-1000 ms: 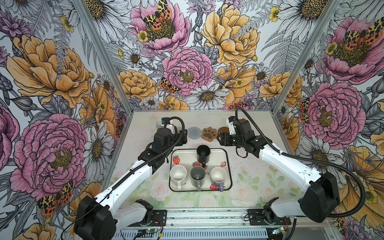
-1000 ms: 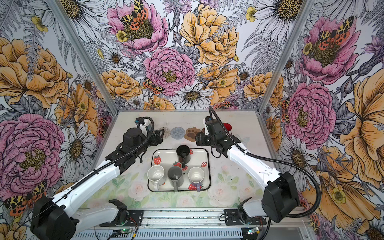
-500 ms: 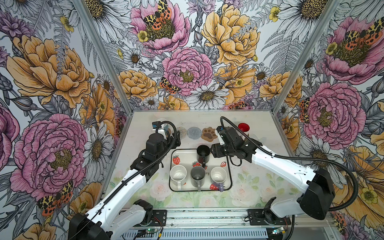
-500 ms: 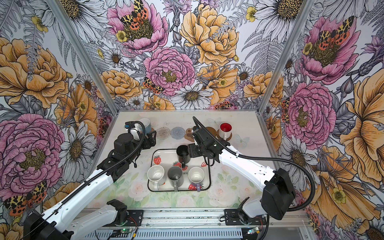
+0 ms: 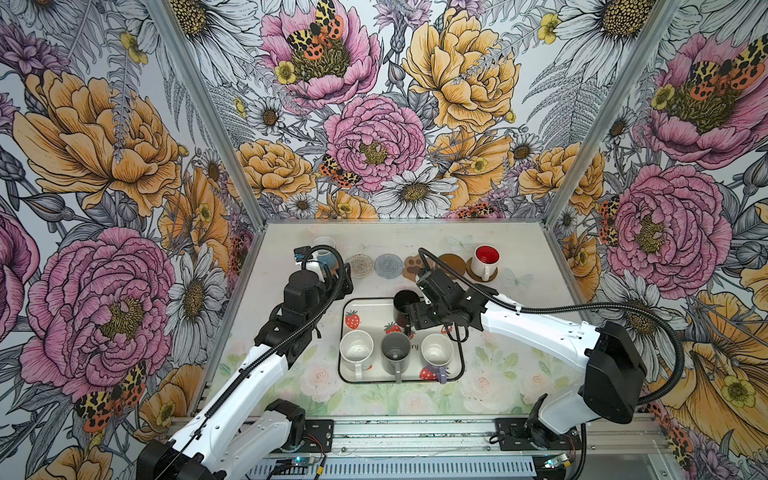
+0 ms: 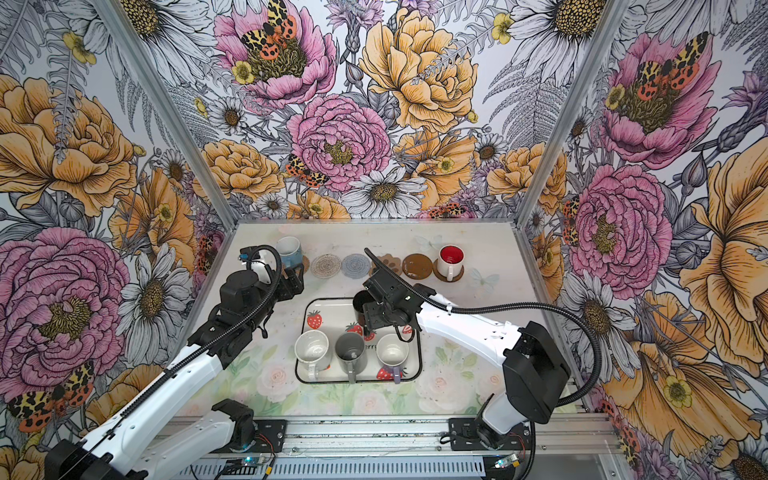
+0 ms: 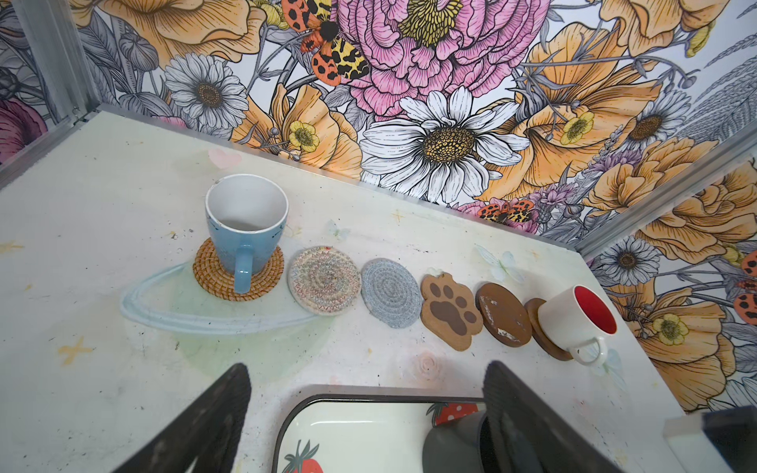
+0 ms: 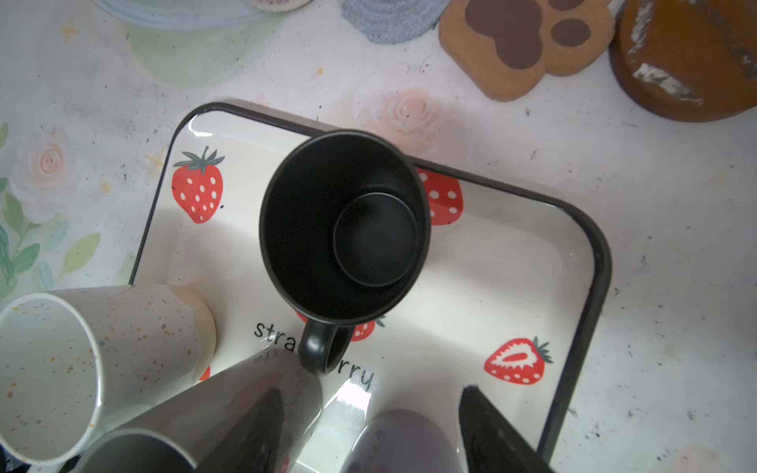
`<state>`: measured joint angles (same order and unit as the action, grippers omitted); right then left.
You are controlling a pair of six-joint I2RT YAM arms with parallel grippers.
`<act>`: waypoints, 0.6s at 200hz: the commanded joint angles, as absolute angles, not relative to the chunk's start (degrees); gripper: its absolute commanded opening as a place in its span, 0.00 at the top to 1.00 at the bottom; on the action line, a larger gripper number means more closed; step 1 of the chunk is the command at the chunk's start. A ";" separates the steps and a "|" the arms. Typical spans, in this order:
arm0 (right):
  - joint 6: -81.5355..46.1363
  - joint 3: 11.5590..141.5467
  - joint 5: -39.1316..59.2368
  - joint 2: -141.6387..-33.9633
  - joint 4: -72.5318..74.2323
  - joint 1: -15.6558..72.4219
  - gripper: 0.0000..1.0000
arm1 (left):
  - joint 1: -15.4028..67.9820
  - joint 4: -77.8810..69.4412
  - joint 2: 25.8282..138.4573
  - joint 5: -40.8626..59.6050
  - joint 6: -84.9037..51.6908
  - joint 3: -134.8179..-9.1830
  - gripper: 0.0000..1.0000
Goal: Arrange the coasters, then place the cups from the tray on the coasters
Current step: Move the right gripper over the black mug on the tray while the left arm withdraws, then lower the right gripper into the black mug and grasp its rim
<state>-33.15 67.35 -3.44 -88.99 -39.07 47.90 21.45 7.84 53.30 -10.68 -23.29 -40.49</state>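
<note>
My right gripper keeps lowering toward that handle until its fingers straddle it, then close, since the black mug's handle (image 8: 317, 349) faces its open fingers.
Six coasters lie in a row at the back. The light blue mug (image 7: 245, 233) stands on the rattan one (image 7: 213, 270). The whitish (image 7: 323, 280), grey-blue (image 7: 391, 293), paw (image 7: 448, 311) and one brown disc (image 7: 504, 315) are bare. The red-interior mug (image 7: 573, 323) sits on the last disc (image 7: 532, 319). The tray (image 5: 365, 309) holds the black (image 5: 405, 305), white (image 5: 356, 348), grey (image 5: 395, 352) and lavender (image 5: 436, 351) mugs. My left gripper (image 5: 340, 280) hangs open and empty off the tray's back left corner. My right gripper (image 8: 377, 426) is open above the tray, by the black mug's handle.
Flowered walls close the table in on three sides. The right arm's cable (image 5: 540, 309) loops over the back right of the table. The left arm's cable (image 5: 332, 253) partly hides the light blue mug in a top view.
The left gripper drew a little to the left and slightly toward the front. The right gripper left the red-interior mug and swung left over the tray to the black mug.
</note>
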 commanded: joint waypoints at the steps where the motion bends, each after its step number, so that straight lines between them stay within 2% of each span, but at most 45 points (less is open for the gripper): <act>1: -34.60 69.50 -4.85 -90.67 -39.20 48.78 0.29 | 20.85 6.99 53.40 -9.18 -23.73 -39.80 0.09; 120: -36.00 71.46 -3.12 -97.36 -36.57 49.66 0.26 | 20.28 6.77 54.22 -8.81 -23.85 -39.75 0.09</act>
<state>-35.14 70.02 -3.20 -96.18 -38.06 49.23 21.08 7.57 53.91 -9.78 -23.68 -40.47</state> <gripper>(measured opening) 0.738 0.910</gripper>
